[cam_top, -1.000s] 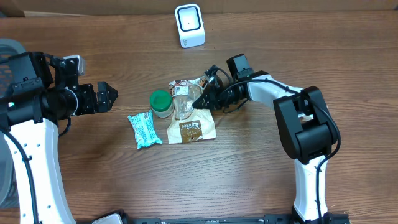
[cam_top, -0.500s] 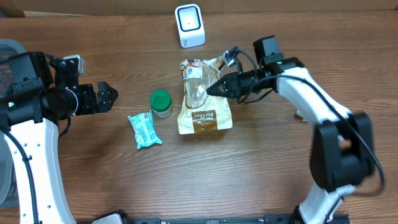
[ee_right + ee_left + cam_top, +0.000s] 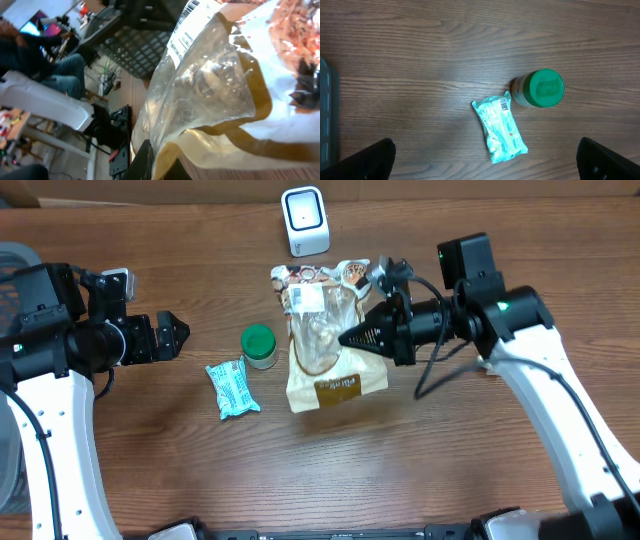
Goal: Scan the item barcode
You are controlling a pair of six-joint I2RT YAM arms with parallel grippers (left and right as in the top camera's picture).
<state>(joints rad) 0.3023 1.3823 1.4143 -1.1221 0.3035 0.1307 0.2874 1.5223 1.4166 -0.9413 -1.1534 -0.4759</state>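
The snack bag's barcode label (image 3: 308, 298) is facing up, so the robot's right gripper should bring the bag to the white scanner (image 3: 305, 212) and turn the label to the scanner's window.
The item is a brown and clear snack bag (image 3: 322, 340) with a white barcode label (image 3: 303, 298) near its top. My right gripper (image 3: 350, 338) is shut on the bag's right edge and holds it off the table, just below the white scanner (image 3: 305, 220). In the right wrist view the bag (image 3: 215, 85) fills the right part of the frame, its barcode label (image 3: 192, 22) is at the top, and the right gripper (image 3: 160, 165) pinches its lower edge. My left gripper (image 3: 180, 335) stands open at the left, apart from everything, with the teal packet in view between its fingertips (image 3: 375, 160).
A green-lidded jar (image 3: 259, 345) and a teal packet (image 3: 232, 387) lie left of the bag, both seen from the left wrist as the jar (image 3: 542, 89) and the packet (image 3: 500, 130). A grey tray (image 3: 10, 255) sits at the table's far left edge.
My right arm has swung out to the right and lifted the bag, carrying it up the table toward the scanner. The left arm has not moved.
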